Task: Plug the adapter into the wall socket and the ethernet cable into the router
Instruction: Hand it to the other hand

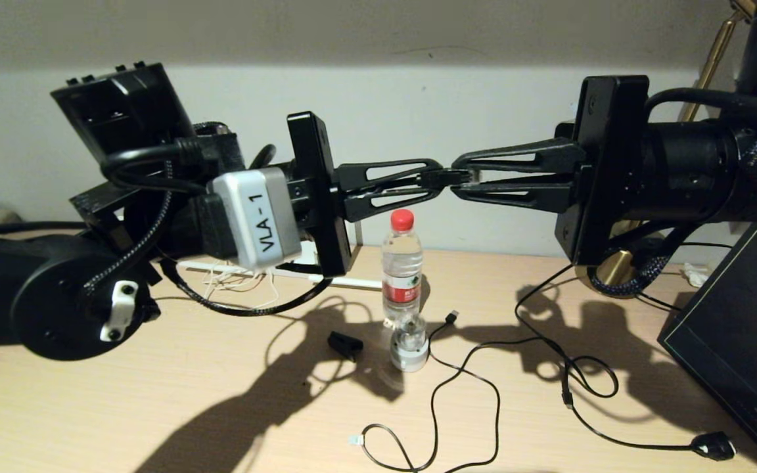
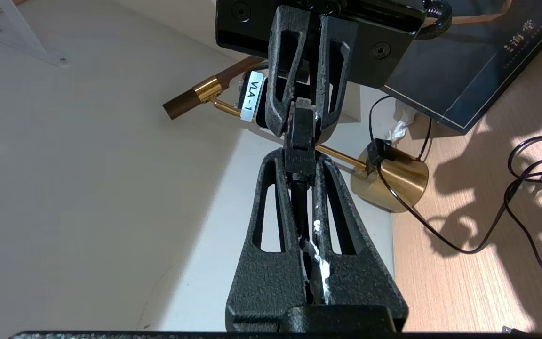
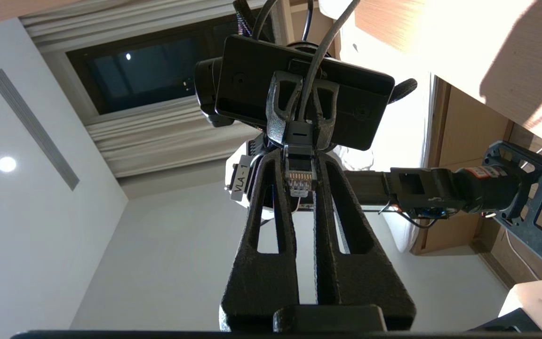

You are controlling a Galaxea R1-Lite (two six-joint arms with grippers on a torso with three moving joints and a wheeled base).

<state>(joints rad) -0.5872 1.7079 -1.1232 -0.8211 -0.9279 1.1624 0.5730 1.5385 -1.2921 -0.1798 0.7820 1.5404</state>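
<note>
Next, I open my right gripper and back it away, because it covers the plug's clear tip (image 1: pixel 474 177), while my left gripper takes the black boot (image 1: pixel 451 177) to the router.
High above the desk my two grippers meet tip to tip. The ethernet cable (image 1: pixel 447 176) has its plug held between them. My left gripper (image 1: pixel 436 181) (image 2: pixel 299 157) is shut on the plug's black boot, and the cable (image 2: pixel 300 207) runs back between its fingers. My right gripper (image 1: pixel 462 177) (image 3: pixel 299 157) is shut on the sides of the clear tip (image 3: pixel 299 179), whose gold contacts show. One white antenna (image 1: pixel 345 282) of the router pokes out behind the left arm. A thin white cord (image 1: pixel 234 282) lies there. The adapter and the wall socket are hidden.
A water bottle (image 1: pixel 402 266) stands mid-desk behind a small white cylinder (image 1: pixel 409 351) and a small black clip (image 1: pixel 345 345). A thin black cable with a white tip (image 1: pixel 354 440) and a cord with a chunky plug (image 1: pixel 713 447) trail right. A brass lamp base (image 2: pixel 393 181) and a dark box (image 1: pixel 740 328) stand at the right.
</note>
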